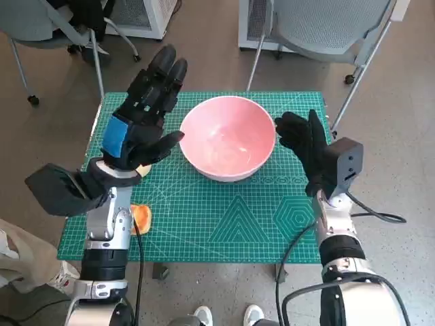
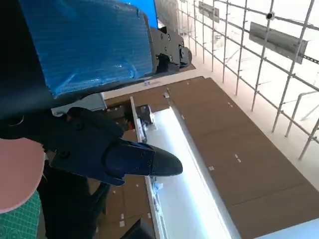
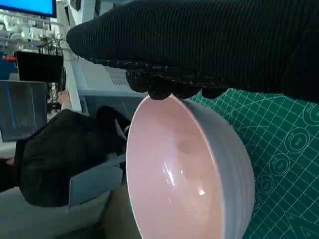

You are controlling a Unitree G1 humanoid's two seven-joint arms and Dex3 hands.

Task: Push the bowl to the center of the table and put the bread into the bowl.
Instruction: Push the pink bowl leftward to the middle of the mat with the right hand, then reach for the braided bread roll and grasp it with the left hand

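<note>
A pale curved edge (image 1: 145, 170) shows under my left gripper, so I should expect another round bread (image 1: 141, 170) to be hidden there, apart from the golden bread.
A pink bowl (image 1: 228, 138) stands empty on the green cutting mat (image 1: 224, 217), near the mat's far middle. My right hand (image 1: 304, 141), in its black glove, is against the bowl's right rim, fingers spread; the right wrist view shows the glove (image 3: 209, 45) touching the bowl (image 3: 189, 184) at its rim. My left hand (image 1: 143, 115) hovers raised at the bowl's left, fingers apart and empty. In the left wrist view its blue-taped back (image 2: 89, 45) takes up the upper left of the frame, with a sliver of the bowl (image 2: 17, 172) below. The bread (image 1: 141, 217) lies at the mat's near left, partly hidden by my left forearm.
Grey chairs stand beyond the table at the far left (image 1: 61, 27) and far right (image 1: 319, 27). A person in dark clothes (image 3: 60, 154) sits past the bowl in the right wrist view. Shoes (image 1: 224, 316) show by the table's near edge.
</note>
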